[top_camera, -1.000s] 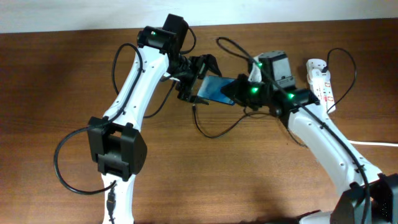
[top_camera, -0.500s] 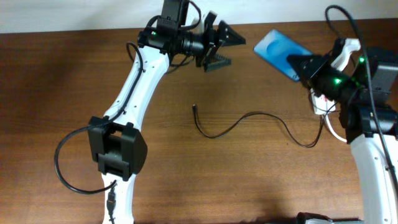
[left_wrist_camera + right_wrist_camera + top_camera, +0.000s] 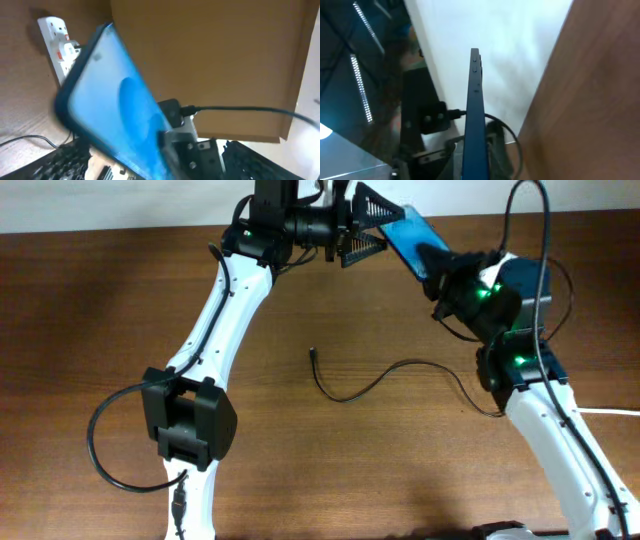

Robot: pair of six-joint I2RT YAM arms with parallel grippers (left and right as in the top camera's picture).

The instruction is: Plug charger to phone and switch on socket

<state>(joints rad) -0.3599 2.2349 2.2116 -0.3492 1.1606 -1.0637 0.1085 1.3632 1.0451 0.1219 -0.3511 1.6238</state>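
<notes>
The robot's right gripper is holding the phone's lower end [image 3: 432, 260], so next the left gripper grips the phone's upper end and leaves the right gripper free to pick up the charger's connector [image 3: 312, 353].
The phone [image 3: 403, 237] has a bright blue screen and is held tilted in the air at the back of the table. My right gripper [image 3: 437, 264] is shut on its lower end. It shows edge-on between the jaws in the right wrist view [image 3: 475, 110]. My left gripper [image 3: 383, 225] is open, and its spread fingers sit right at the phone's upper end. The blue screen [image 3: 120, 105] slants across the left wrist view. The charger [image 3: 400, 366] lies loose on the table, its connector tip [image 3: 313, 354] pointing to the back. The socket [image 3: 56, 37] shows only in the left wrist view.
The wooden table [image 3: 100, 330] runs out to the left and front. A white wall edge [image 3: 120, 205] lies along the back. The right arm [image 3: 545, 420] crosses the right side and covers the socket's place in the overhead view. A thick white cord [image 3: 610, 411] leaves at the right edge.
My right gripper has carried the phone higher and to the right, then back leftward to the left gripper. The left gripper rose and shifted right toward the back. The charger stayed put.
</notes>
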